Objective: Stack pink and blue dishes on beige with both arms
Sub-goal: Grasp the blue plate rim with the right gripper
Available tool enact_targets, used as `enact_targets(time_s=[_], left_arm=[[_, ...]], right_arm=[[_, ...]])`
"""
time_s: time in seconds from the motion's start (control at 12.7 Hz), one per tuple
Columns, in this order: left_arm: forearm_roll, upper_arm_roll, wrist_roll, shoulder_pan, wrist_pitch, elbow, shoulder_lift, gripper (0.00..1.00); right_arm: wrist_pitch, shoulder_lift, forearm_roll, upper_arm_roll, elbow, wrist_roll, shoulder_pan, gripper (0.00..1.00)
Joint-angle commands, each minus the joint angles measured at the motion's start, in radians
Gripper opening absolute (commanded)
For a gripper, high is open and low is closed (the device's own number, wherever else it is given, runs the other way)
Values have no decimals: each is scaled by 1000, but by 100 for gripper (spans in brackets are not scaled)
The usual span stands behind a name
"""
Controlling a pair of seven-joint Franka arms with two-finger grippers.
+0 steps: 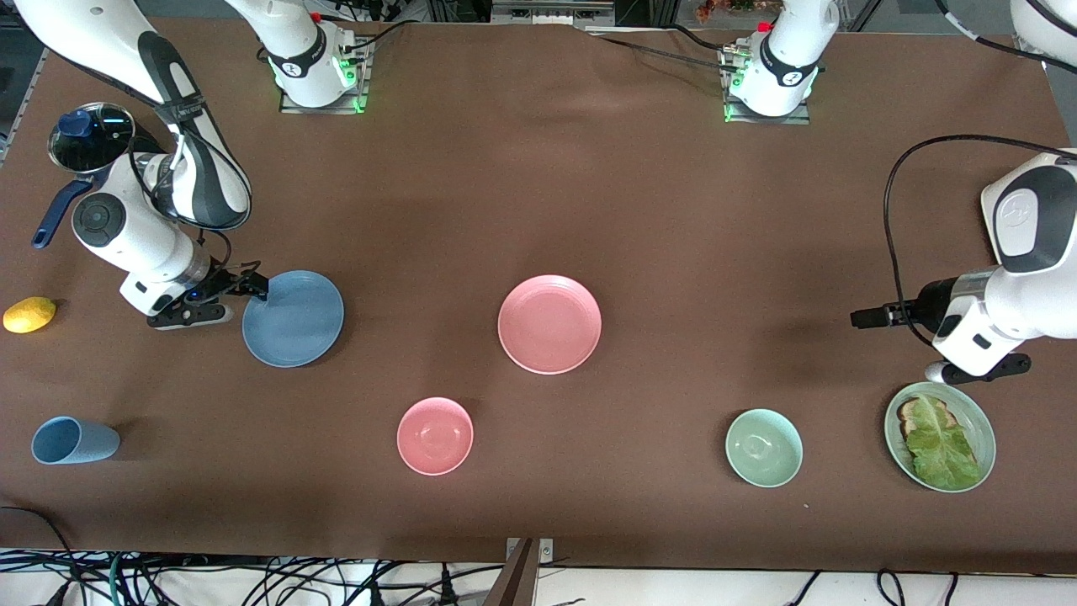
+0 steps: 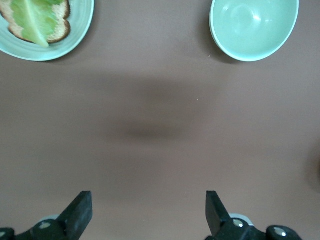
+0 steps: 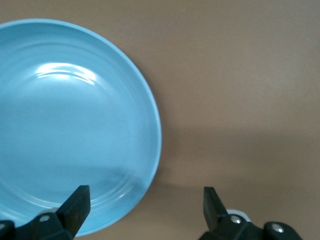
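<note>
The pink dish (image 1: pixel 549 324) matches the blue dish (image 1: pixel 293 318) in width, so the blue dish will nest inside, leaving just a pink rim, when I lower it.
The blue dish (image 1: pixel 293 318) lies toward the right arm's end of the table. The pink dish (image 1: pixel 549 323) lies mid-table. The beige one is out of view. My right gripper (image 1: pixel 251 284) hangs open over the blue dish's rim. In the right wrist view, one of the right gripper's (image 3: pixel 145 205) fingers is above the blue dish (image 3: pixel 70 125) and the other above bare cloth. My left gripper (image 1: pixel 867 318) stands open over bare table toward the left arm's end. The left wrist view shows nothing between the left gripper's (image 2: pixel 148 210) fingers.
A pink bowl (image 1: pixel 435 435), a green bowl (image 1: pixel 763 447), a blue cup (image 1: pixel 74 440) and a green plate (image 1: pixel 980 421) with bread and lettuce lie along the edge nearest the front camera. A lemon (image 1: pixel 29 314) and a lidded pan (image 1: pixel 88 139) sit at the right arm's end.
</note>
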Motion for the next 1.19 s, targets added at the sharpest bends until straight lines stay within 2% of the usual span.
enact_targets(time_s=[0.0, 0.24, 0.55, 0.71, 0.87, 1.11], left_arm=[[18, 36, 71, -16, 3, -146, -193, 100], [16, 96, 72, -85, -6, -174, -273, 100], [6, 110, 84, -160, -16, -172, -356, 100], [2, 134, 85, -177, -76, -166, -385, 100], [2, 214, 81, -254, -92, -160, -402, 100], [2, 214, 84, -260, -136, -117, -419, 100]], right_arm=[[50, 22, -5, 8, -6, -23, -22, 100], [101, 66, -4, 9, -5, -57, -59, 95], [101, 66, -2, 16, -2, -54, -57, 76], [101, 68, 1, 23, 0, -45, -53, 68], [98, 68, 2, 28, 2, -43, -53, 51], [96, 68, 2, 28, 2, -43, -54, 17]])
